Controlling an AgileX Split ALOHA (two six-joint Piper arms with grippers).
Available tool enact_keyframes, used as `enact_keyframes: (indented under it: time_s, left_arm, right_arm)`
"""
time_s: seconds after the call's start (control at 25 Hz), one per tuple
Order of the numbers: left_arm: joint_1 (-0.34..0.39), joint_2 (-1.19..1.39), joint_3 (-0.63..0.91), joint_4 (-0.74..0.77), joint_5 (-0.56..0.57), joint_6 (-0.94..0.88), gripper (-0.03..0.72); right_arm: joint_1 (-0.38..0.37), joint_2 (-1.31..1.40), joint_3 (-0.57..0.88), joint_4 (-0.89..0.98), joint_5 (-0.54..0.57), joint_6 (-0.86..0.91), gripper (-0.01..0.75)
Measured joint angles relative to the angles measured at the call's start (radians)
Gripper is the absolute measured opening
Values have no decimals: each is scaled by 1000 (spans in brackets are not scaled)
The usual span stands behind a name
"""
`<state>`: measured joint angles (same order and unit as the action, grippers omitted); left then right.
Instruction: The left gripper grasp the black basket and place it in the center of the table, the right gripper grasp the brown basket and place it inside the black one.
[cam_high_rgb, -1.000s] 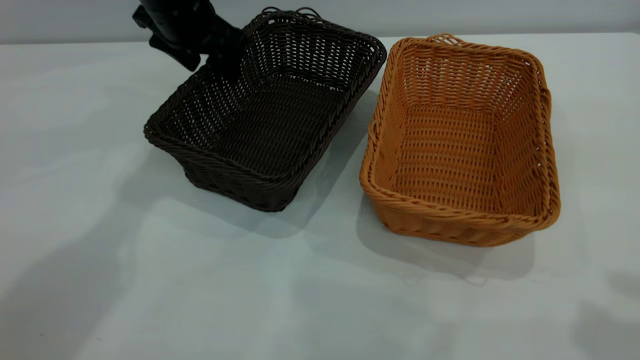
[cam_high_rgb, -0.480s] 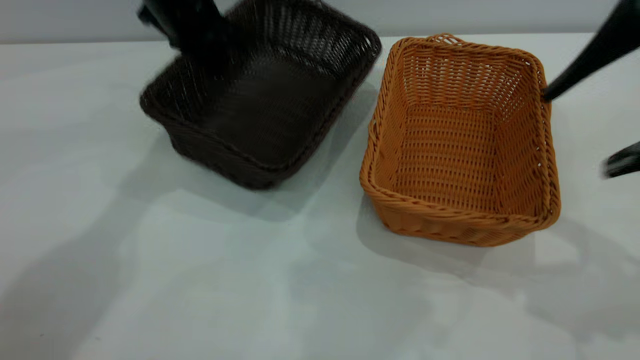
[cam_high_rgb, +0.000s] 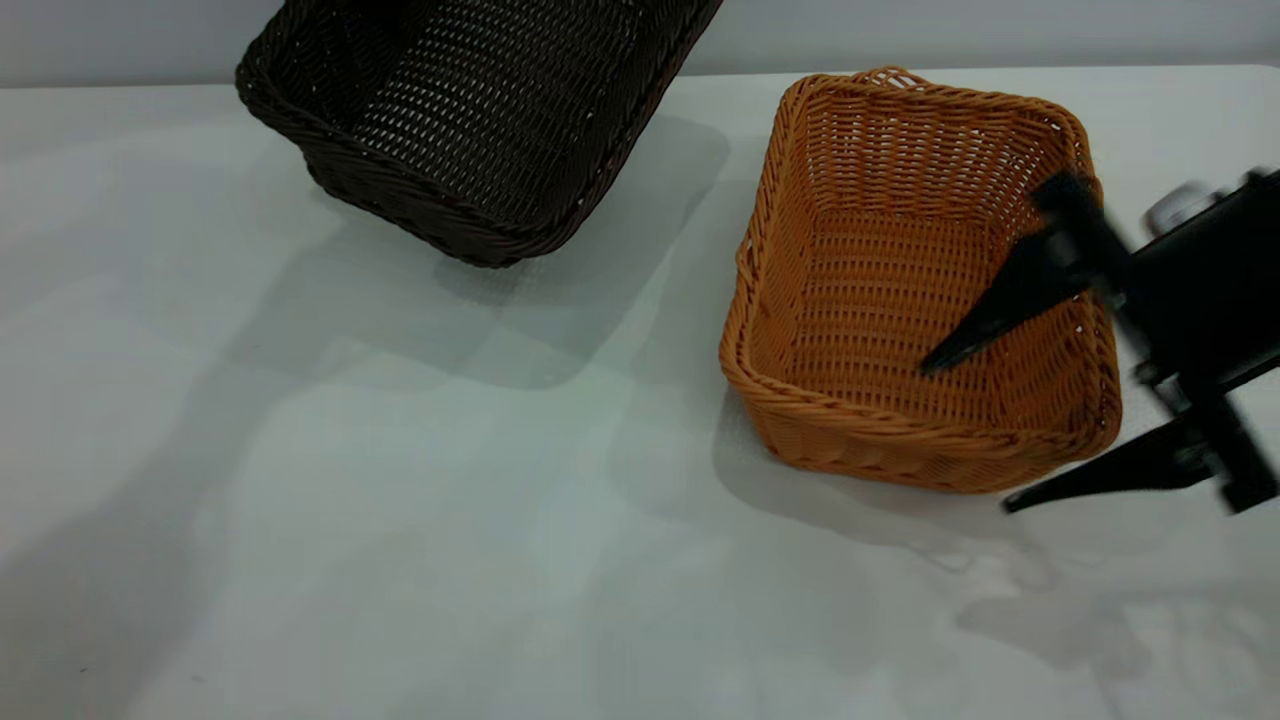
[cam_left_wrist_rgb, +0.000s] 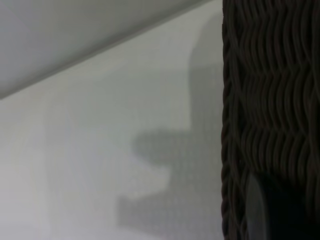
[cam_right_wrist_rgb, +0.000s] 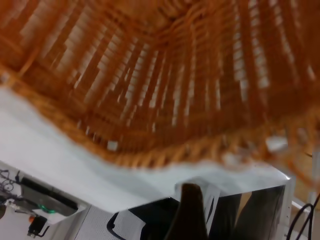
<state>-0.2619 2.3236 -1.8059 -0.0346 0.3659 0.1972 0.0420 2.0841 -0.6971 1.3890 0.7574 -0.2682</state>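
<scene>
The black basket hangs tilted and crooked to the left of the table's center, so my left gripper should bring it to the right, turn it square and lower it flat at the center.
The black basket hangs tilted above the table at the back left, its far part cut off by the picture's top edge. The left gripper is out of the exterior view. In the left wrist view one dark blurred finger lies against the black basket's woven wall. The brown basket stands on the table at the right. The right gripper is open and straddles its front wall near the right corner, one finger inside and one outside. The right wrist view shows the brown basket close up and one finger.
The black basket's shadow falls on the table's middle left. Bare tabletop lies in front of both baskets. The right wrist view shows equipment beyond the table edge.
The black basket has risen off the table and gone up and back-left, partly out of view. The right gripper has come in from the right and lowered over the brown basket's front wall.
</scene>
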Motion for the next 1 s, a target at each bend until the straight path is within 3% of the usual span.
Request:
enact_keyframes:
  time_s: [0.28, 0.36, 0.44, 0.64, 0.8, 1.0]
  left_arm:
    - [1, 0, 0, 0, 1, 2, 78]
    - [2, 0, 0, 0, 1, 9, 78]
    - [2, 0, 0, 0, 1, 18, 78]
    - [3, 0, 0, 6, -1, 86, 78]
    - [36, -8, 0, 9, -12, 194, 78]
    - [31, -9, 0, 3, 27, 337, 78]
  right_arm:
    - [30, 131, -121, 21, -8, -25, 559]
    - [30, 145, -134, 21, -21, -25, 522]
    - [30, 153, -139, 24, -40, -24, 440]
    - [14, 155, -183, 66, -108, -69, 105]
    - [-51, 156, -226, 44, -119, -133, 69]
    - [-262, 121, -324, -18, -114, -245, 69]
